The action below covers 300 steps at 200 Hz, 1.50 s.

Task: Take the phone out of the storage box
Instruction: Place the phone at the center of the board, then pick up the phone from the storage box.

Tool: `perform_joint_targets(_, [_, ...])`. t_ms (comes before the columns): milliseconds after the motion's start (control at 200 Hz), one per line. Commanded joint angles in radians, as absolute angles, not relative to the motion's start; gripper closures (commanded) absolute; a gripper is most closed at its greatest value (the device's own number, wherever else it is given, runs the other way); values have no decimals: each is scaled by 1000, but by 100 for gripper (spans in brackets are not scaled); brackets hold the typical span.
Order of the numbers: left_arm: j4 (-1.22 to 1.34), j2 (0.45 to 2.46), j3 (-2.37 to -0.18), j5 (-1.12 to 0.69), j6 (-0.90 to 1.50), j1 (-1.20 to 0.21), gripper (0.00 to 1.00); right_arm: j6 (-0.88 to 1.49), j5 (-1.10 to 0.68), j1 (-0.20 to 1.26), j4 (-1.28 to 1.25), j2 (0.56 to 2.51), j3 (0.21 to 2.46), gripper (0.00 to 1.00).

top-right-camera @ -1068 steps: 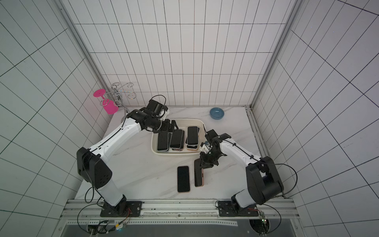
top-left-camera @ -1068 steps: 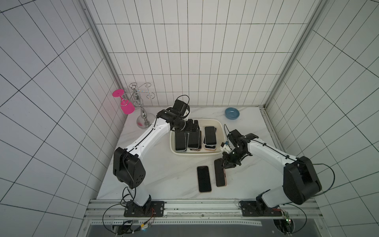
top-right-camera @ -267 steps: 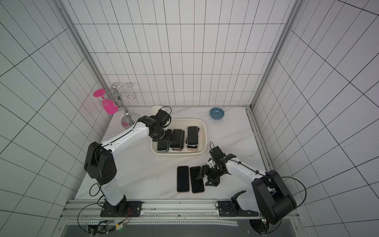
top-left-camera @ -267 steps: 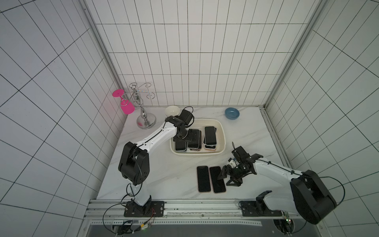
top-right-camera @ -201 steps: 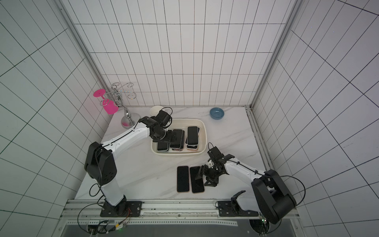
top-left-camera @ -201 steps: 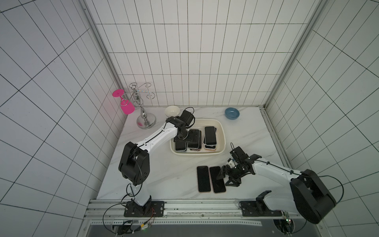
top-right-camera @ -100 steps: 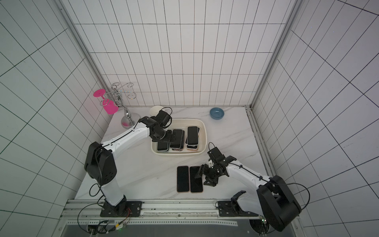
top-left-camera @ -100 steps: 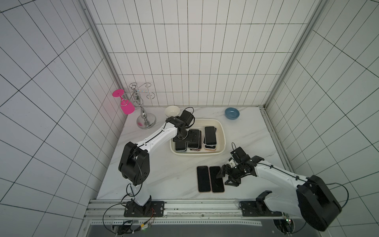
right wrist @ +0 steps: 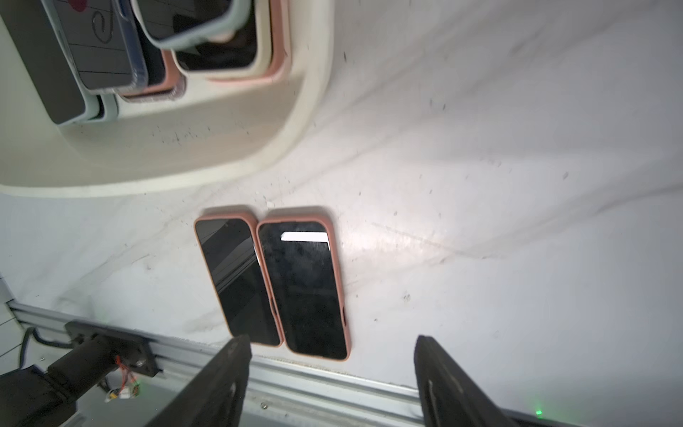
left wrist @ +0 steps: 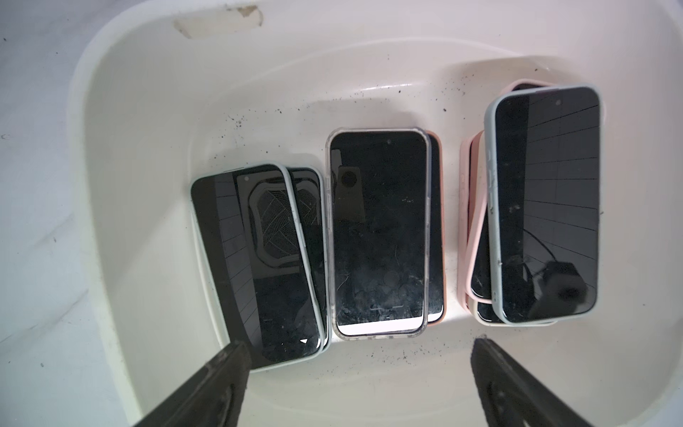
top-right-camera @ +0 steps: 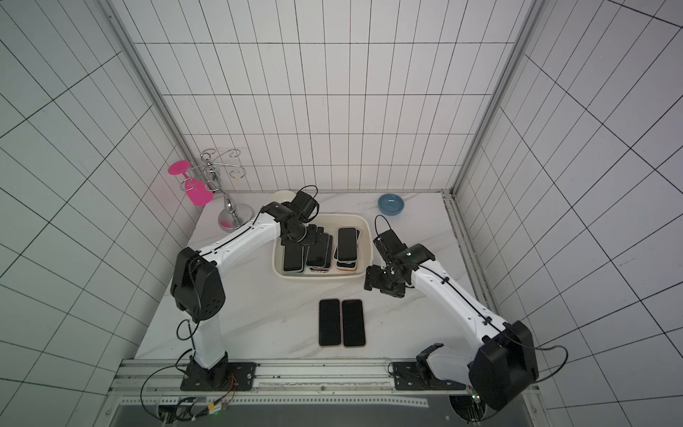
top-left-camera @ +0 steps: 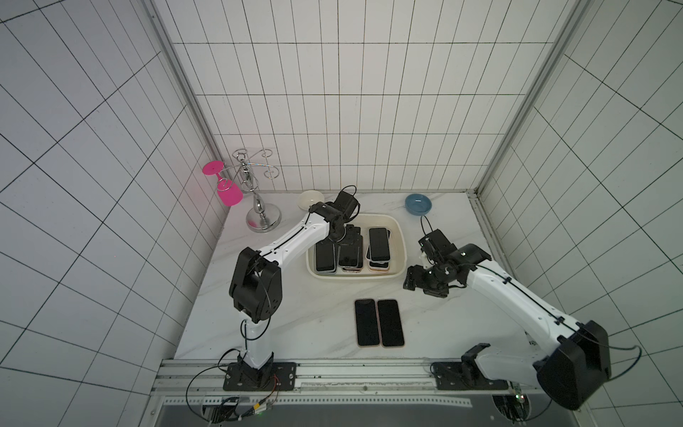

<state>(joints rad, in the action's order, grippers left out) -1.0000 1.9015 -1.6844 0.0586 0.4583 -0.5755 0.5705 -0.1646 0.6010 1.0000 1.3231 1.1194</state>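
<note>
The light blue phone (top-left-camera: 379,244) is close to my right gripper. So next my left gripper moves left to the left stack and lets my right gripper pick up the phone (top-right-camera: 347,244).
The cream storage box (top-left-camera: 403,255) (top-right-camera: 367,236) holds several dark-screened phones in three stacks: left (left wrist: 258,258), middle (left wrist: 379,236) and right (left wrist: 545,203). My left gripper (left wrist: 358,344) (top-left-camera: 338,236) hangs open over the box's middle stack, with nothing between its fingers. Two phones in pink cases (top-left-camera: 367,322) (top-left-camera: 390,322) lie side by side on the table in front of the box, also seen in the right wrist view (right wrist: 236,281) (right wrist: 303,288). My right gripper (right wrist: 330,340) (top-left-camera: 414,283) is open and empty, raised beside the box's right front corner.
A blue bowl (top-left-camera: 418,204) sits at the back right and a white bowl (top-left-camera: 310,199) behind the box's left end. A silver stand (top-left-camera: 258,207) with a pink glass (top-left-camera: 229,194) is at the back left. The metal rail (top-left-camera: 332,369) runs along the front edge.
My right gripper has drawn back from the right-hand phone on the table and risen toward the box's right front corner, its jaws a little wider. The left gripper has come down.
</note>
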Motion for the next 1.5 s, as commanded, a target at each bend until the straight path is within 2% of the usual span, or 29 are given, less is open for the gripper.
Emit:
perform_joint_targets(0, [-940, 1820, -1634, 52, 488, -553, 2, 401, 27, 592, 1070, 1466, 1296, 23])
perform_joint_targets(170, [-939, 1722, -1566, 31, 475, -521, 2, 327, 67, 592, 1043, 1710, 1549, 19])
perform_joint_targets(195, [-939, 1711, -1557, 31, 472, -517, 2, 321, 64, 594, 1041, 1744, 1589, 12])
perform_joint_targets(245, [-943, 1691, -1541, 30, 469, -510, 2, 309, 58, 599, 1037, 1805, 1655, 8])
perform_joint_targets(515, [-939, 1635, -1481, 0, 452, -477, 2, 315, 56, 646, 1054, 2039, 1886, 4])
perform_joint_targets(890, [-925, 1621, -1430, -17, 444, -461, 2, 366, 79, 680, 1054, 2141, 1924, 0])
perform_joint_targets(1494, [-908, 1611, -1384, -26, 436, -444, 2, 391, 84, 686, 1054, 2201, 1907, 2])
